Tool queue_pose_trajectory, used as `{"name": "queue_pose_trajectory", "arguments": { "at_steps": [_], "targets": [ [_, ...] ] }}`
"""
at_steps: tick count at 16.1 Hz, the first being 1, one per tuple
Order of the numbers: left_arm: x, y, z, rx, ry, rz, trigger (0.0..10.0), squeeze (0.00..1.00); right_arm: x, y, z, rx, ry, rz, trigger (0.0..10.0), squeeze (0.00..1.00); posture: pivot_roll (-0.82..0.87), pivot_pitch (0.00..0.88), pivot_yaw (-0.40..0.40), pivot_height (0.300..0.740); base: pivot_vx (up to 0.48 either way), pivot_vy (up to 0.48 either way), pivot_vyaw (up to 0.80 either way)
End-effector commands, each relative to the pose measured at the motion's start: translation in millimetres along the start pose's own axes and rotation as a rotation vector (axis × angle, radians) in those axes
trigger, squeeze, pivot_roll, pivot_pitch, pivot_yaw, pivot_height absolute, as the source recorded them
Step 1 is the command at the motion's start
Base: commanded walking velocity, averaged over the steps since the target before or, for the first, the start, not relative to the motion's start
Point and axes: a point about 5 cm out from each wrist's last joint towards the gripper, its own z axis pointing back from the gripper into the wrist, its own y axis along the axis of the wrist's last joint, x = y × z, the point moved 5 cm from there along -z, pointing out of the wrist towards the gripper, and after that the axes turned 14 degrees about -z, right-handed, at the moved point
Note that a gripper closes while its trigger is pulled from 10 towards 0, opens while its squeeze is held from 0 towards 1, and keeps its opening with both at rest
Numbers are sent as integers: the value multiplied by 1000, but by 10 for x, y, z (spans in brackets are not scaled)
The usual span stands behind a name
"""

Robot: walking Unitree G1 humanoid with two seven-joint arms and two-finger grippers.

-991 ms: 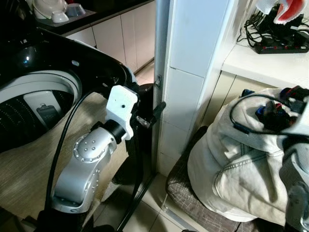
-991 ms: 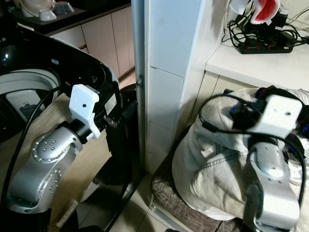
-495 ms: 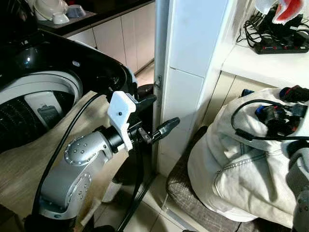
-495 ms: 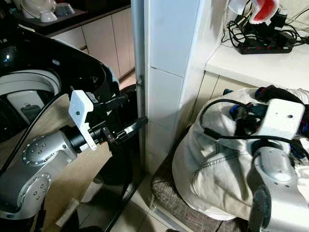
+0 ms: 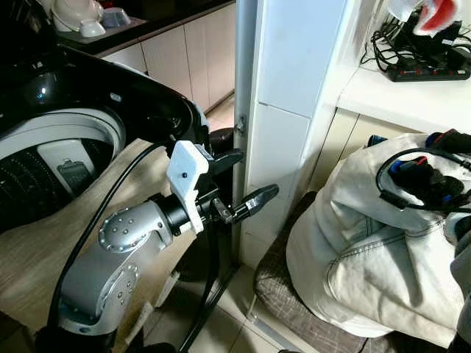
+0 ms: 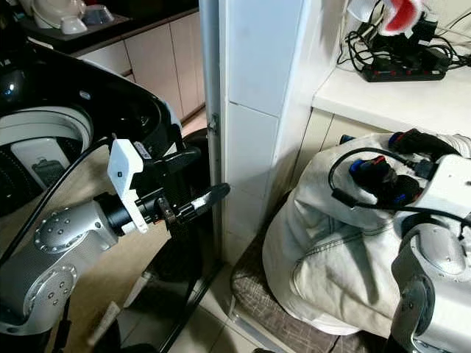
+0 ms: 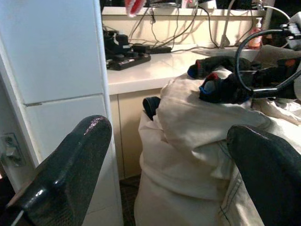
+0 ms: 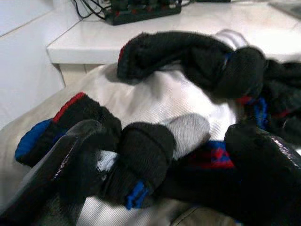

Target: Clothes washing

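Observation:
I can see that a knot (image 8: 148,149) ties the middle, so the black sock's red-edged cuff (image 8: 87,115) and grey tip will come up together when I lift the knot.
A heap of pale cream clothes (image 5: 368,250) lies on a checked chair seat (image 5: 283,294) at the right. Dark socks (image 6: 383,180) with blue and red patches lie on top of it. My right gripper (image 8: 160,160) is open at the socks, and a rolled black sock (image 8: 141,155) lies between its fingers (image 8: 61,165). My left gripper (image 5: 252,175) is open in mid-air, pointing right toward the heap and apart from it. The top-loading washing machine drum (image 5: 44,162) is at the left with its lid up.
A white tiled pillar (image 5: 287,110) with a metal pipe (image 5: 243,73) stands between the machine and the chair. A white counter (image 5: 397,95) behind the heap carries a power strip and cables (image 5: 427,70). Bowls (image 5: 81,18) sit on the far dark counter.
My left arm has swung its gripper out to the right and spread its fingers. My right arm has shifted right and lower over the socks.

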Motion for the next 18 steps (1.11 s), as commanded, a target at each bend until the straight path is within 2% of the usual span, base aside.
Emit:
{"name": "queue_pose_trajectory", "arguments": {
  "at_steps": [1, 3, 4, 5, 6, 13, 18],
  "targets": [
    [70, 48, 3, 14, -39, 4, 10000, 0, 11, -64, -18, -42, 3, -12, 10000, 0, -95, 17, -1, 740, 0, 0, 0],
    [90, 60, -3, 19, -48, 6, 10000, 0, 45, -113, -45, -60, -10, -28, 10000, 0, -92, 15, -2, 740, 0, 0, 0],
    [91, 62, -5, 19, -49, 4, 10000, 0, 54, -128, -60, -66, -12, -55, 8902, 0, -89, 14, -2, 740, 0, 0, 0],
    [91, 63, -5, 19, -49, 3, 10000, 0, 54, -135, -64, -69, -11, -72, 8902, 0, -88, 15, -1, 740, 0, 0, 0],
    [92, 63, 1, 17, -50, 0, 10000, 0, 50, -146, -70, -74, -5, -118, 0, 0, -86, 15, -2, 740, 0, 0, 0],
    [104, 67, 9, 13, -59, 0, 10000, 0, 51, -133, -77, -69, -4, -179, 0, 0, -85, 15, 3, 740, 0, 0, 0],
    [113, 65, 2, 12, -58, 3, 10000, 0, 56, -136, -78, -68, -10, -187, 0, 0, -86, 17, 4, 740, 0, 0, 0]
  ]
}}
